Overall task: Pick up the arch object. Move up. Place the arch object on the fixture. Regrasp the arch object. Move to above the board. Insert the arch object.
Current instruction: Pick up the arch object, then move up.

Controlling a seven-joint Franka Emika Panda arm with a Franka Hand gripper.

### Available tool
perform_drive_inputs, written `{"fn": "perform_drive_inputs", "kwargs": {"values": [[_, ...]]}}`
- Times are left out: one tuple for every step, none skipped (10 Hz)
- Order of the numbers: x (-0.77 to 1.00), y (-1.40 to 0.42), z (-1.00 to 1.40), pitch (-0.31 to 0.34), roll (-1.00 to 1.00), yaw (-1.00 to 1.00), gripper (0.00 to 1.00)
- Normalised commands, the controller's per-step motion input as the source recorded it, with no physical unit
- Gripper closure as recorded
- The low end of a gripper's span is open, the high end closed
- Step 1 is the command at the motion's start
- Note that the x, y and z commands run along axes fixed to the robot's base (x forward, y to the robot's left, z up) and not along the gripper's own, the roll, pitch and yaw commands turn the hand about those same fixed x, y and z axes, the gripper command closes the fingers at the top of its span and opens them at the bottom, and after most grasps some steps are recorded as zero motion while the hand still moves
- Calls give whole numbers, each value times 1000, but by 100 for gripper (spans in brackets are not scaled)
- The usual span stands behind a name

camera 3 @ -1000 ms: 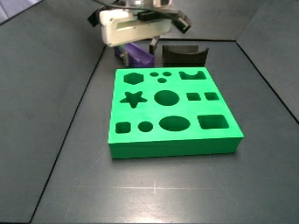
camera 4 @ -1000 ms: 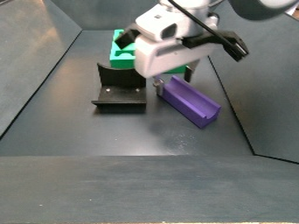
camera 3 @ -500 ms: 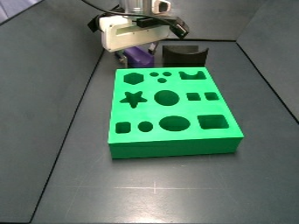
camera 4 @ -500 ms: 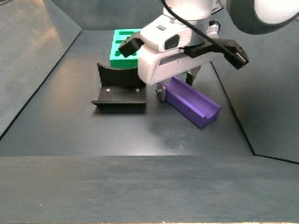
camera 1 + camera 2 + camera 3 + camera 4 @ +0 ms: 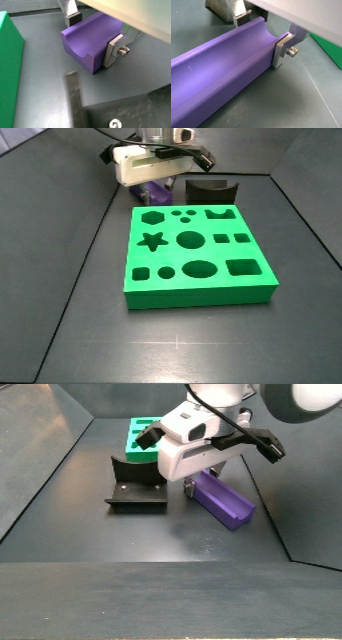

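My gripper will place the purple arch object (image 5: pixel 156 194) on the fixture's top (image 5: pixel 211 189), which dips between raised corners, so the object should stay steady there with its groove up.
The purple arch object (image 5: pixel 225 499) lies on the dark floor with its groove up, beside the fixture (image 5: pixel 138 484) and behind the green board (image 5: pixel 201 296). My gripper (image 5: pixel 191 484) is down over one end of it and closed on it. In both wrist views the fingers stand on either side of the arch object (image 5: pixel 85 42) (image 5: pixel 218 70). One finger (image 5: pixel 282 49) lies against its side, and the other finger (image 5: pixel 238 21) lies against the opposite side. The gripper (image 5: pixel 92 36) (image 5: pixel 260 35) straddles the groove. In a side view the gripper (image 5: pixel 151 190) hides most of the arch object (image 5: pixel 160 194).
The fixture (image 5: pixel 211 189) stands just behind the board's far edge, and its base (image 5: pixel 117 107) lies close to the arch object's end. Green board edges (image 5: pixel 8 60) (image 5: pixel 331 50) show in both wrist views. Sloped dark walls (image 5: pixel 54 474) ring the floor.
Over the last second the gripper came down around the arch object's end. In the last half second it has hardly moved. The arch object has not shifted.
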Motion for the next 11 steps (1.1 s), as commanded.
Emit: {"fn": "perform_drive_inputs", "kwargs": {"values": [[0,0,0,0,0,0,100],[0,0,0,0,0,0,100],[0,0,0,0,0,0,100],[0,0,0,0,0,0,100],[0,0,0,0,0,0,100],[0,0,0,0,0,0,100],[0,0,0,0,0,0,100],[0,0,0,0,0,0,100],[0,0,833,0,0,0,100],[-14,60,824,3,5,-47,100],[-42,46,704,14,-19,-45,100]]}}
